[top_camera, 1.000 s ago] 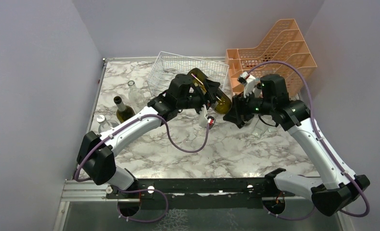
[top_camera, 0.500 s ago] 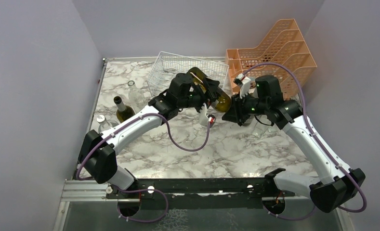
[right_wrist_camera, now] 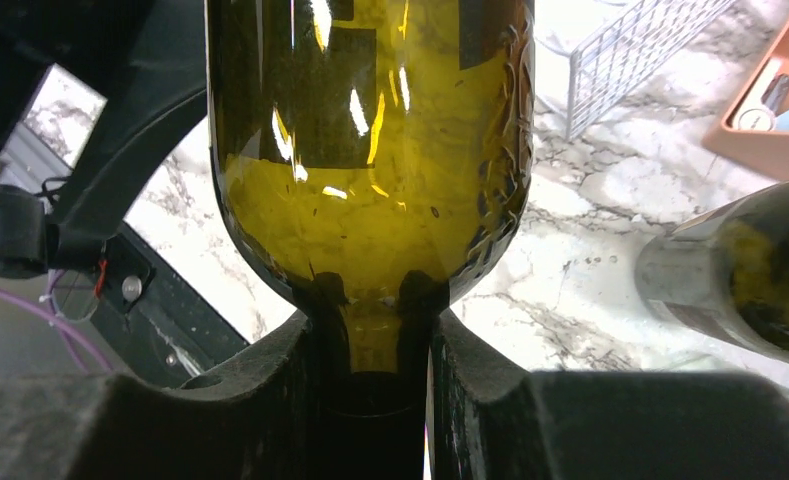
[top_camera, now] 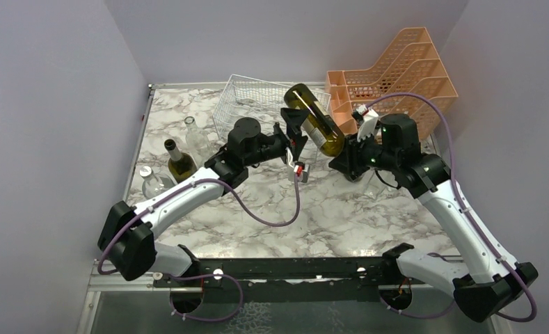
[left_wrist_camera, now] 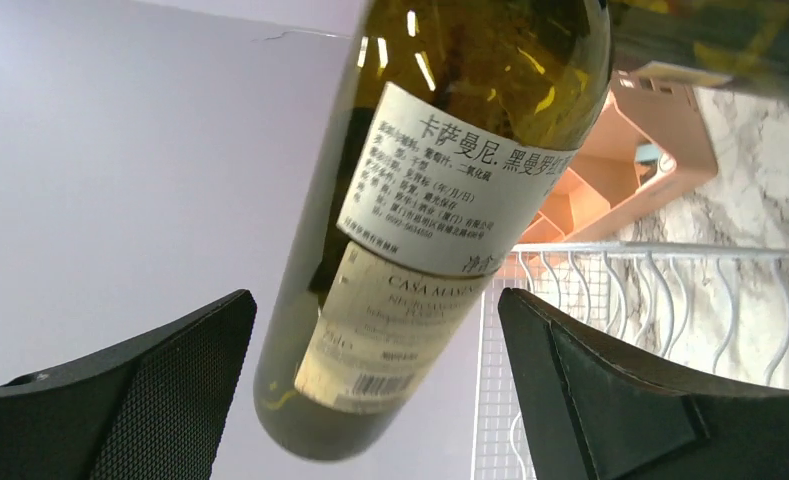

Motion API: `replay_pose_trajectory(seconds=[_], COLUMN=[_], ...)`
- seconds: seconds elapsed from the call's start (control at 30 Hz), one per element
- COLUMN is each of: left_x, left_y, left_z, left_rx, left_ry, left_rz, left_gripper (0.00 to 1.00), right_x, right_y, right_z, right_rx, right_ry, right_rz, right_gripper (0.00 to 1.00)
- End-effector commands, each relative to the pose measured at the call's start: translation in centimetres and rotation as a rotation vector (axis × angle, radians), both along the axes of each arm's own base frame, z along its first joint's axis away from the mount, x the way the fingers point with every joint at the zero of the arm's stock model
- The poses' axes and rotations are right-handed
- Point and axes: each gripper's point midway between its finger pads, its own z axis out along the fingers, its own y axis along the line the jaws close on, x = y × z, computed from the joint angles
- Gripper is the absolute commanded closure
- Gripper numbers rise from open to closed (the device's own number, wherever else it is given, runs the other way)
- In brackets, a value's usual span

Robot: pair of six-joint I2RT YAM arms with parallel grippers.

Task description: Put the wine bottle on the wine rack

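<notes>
Next, I move my open left gripper back before my right gripper lowers and slides the bottle's base into the wine rack (top_camera: 268, 104). My left gripper is crowding the tilted bottle's body (top_camera: 317, 124).
The wine bottle (top_camera: 315, 118), dark green glass with a pale label, hangs in the air, tilted, its base up toward the white wire wine rack (top_camera: 257, 101). My right gripper (top_camera: 346, 149) is shut on the bottle's neck; the right wrist view shows its fingers (right_wrist_camera: 300, 380) clamped on the neck below the bottle's shoulder (right_wrist_camera: 370, 150). My left gripper (top_camera: 296, 146) is open just left of and below the bottle. In the left wrist view the bottle (left_wrist_camera: 440, 200) sits between the spread fingers (left_wrist_camera: 120, 400) without touching them, with the rack (left_wrist_camera: 660, 330) behind.
The orange perforated tiered tray (top_camera: 396, 76) stands right of the rack. A dark bottle (top_camera: 177, 160) and two clear bottles (top_camera: 193, 136) (top_camera: 148, 182) stand at the left. Another dark bottle (right_wrist_camera: 740, 270) stands close to the right gripper. Walls enclose the table.
My left gripper has let go of the bottle and drawn back to the left. My right gripper has barely moved and keeps the bottle tilted, its base still up toward the rack.
</notes>
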Motion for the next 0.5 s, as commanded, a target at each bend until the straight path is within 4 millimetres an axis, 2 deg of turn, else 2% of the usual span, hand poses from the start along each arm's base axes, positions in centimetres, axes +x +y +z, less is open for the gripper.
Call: replay_pose_trajectory(seconds=[0.0,0.07,0.17,0.27,0.33,0.47], left_x=[-1.5,-1.6,-1.8,-1.5,-1.0,-1.9], left_y=[1.4,2.3,4.4,7.3,9.6,11.1], left_z=[3.0,4.1,6.9,9.7,10.5,10.2], left_rx=[-0.194,-0.287,-0.500,-0.771,-0.933,-1.044], left_ry=[0.124,0.193,0.339,0.534,0.622,0.724], left_rz=[0.024,0.058,0.123,0.224,0.310,0.317], left_gripper=[0.01,0.01,0.01,0.01,0.01,0.01], right_x=[2.3,2.3,2.2,2.0,1.8,1.3], right_y=[0.6,0.8,1.2,1.8,2.3,3.2], right_z=[5.9,5.6,4.7,3.6,2.9,1.1], right_rx=[0.103,0.100,0.102,0.109,0.117,0.131], right_ry=[-0.225,-0.215,-0.187,-0.162,-0.141,-0.082], right_rz=[-0.038,-0.025,0.000,0.033,0.058,0.104], right_gripper=[0.99,0.99,0.99,0.99,0.99,0.99])
